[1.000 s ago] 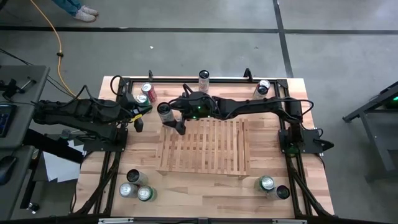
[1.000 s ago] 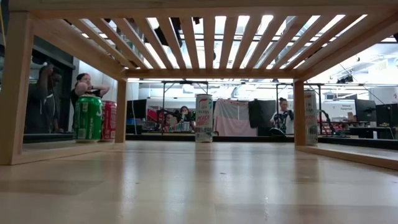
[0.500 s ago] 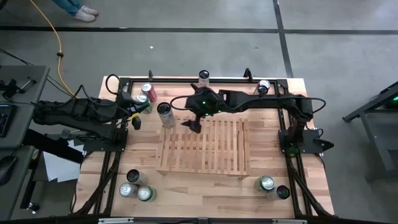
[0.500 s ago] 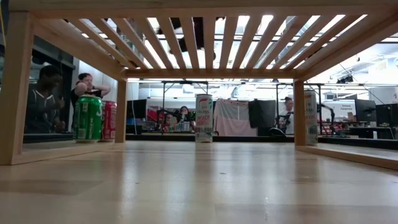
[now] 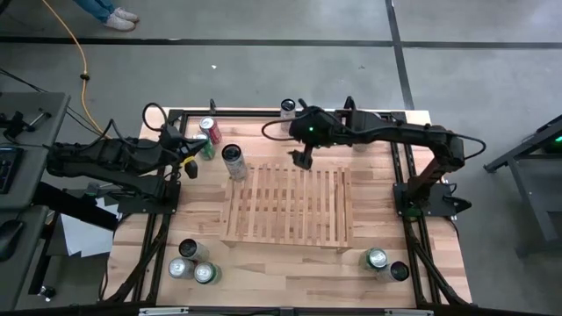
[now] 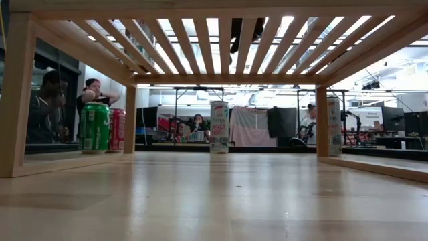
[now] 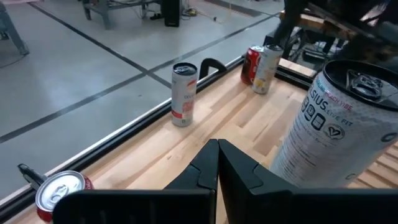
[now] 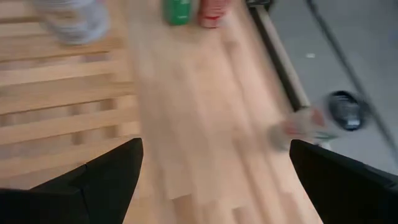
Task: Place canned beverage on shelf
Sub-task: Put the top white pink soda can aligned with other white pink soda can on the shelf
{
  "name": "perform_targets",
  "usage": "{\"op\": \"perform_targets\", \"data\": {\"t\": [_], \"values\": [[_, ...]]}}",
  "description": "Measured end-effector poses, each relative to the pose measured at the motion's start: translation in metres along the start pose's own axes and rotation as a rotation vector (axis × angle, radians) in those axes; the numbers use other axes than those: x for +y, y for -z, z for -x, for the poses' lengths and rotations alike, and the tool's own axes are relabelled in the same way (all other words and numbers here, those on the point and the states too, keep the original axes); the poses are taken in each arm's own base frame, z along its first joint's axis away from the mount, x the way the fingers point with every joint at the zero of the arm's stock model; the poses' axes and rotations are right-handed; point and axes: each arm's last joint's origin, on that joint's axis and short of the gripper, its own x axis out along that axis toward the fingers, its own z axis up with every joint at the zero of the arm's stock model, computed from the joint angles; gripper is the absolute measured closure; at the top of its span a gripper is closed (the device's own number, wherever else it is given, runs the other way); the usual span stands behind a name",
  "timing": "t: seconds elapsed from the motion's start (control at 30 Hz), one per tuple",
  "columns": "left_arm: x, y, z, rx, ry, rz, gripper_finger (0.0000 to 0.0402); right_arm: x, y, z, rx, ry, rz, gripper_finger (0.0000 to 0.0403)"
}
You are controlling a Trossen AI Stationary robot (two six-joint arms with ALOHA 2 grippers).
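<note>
My right gripper keeps moving toward the can at the far edge [image 5: 288, 111] until its open fingers straddle the can's black top [image 5: 288, 104]: the can stands upright, clear of others.
The slatted light-wood shelf [image 5: 290, 209] stands in the middle of the table. A silver can [image 5: 234, 161] stands upright on its far left corner; it also shows in the left wrist view [image 7: 339, 124] and, blurred, in the right wrist view [image 8: 71, 18]. My right gripper [image 5: 303, 159] is open and empty above the shelf's far edge, well to the right of the can; its fingers stand wide apart in its own view [image 8: 214, 186]. My left gripper [image 5: 190, 168] is shut and empty, left of the can [image 7: 217, 165].
A green and a red can [image 5: 206, 132] stand at the far left. One can [image 5: 288, 107] stands at the middle of the far edge and two stand at the far right. Three cans [image 5: 193, 263] stand near left and two [image 5: 382, 262] near right. Black frame rails [image 5: 263, 112] run round the table. People show beyond the table [image 6: 90, 90].
My right gripper has drawn away from the silver can, going toward the table's right and far edge along the shelf's far side. The can has stayed upright on the shelf's far left corner.
</note>
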Motion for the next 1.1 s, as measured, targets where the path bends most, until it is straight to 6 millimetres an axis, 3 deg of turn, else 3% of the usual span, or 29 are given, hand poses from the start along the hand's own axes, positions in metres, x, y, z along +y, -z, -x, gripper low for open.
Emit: {"op": "perform_targets", "data": {"t": [0.17, 0.37, 0.5, 0.77, 1.1], "values": [[0.000, 0.000, 0.000, 0.002, 0.007, 0.019, 0.0401, -0.037, 0.006, -0.027, 0.075, 0.127, -0.012, 0.0013], [0.000, 0.000, 0.000, 0.004, 0.009, 0.019, 0.0401, -0.110, 0.017, -0.074, 0.022, 0.022, -0.242, 0.0013], [0.000, 0.000, 0.000, 0.005, 0.011, 0.019, 0.0401, -0.143, 0.024, -0.097, -0.033, 0.031, -0.375, 0.0013], [0.000, 0.000, 0.000, 0.005, 0.010, 0.016, 0.0401, -0.142, 0.032, -0.125, 0.007, 0.011, -0.348, 0.0013], [0.000, 0.000, 0.000, 0.004, 0.009, -0.009, 0.0401, -0.137, 0.037, -0.151, 0.035, 0.135, -0.309, 0.0013]]}}
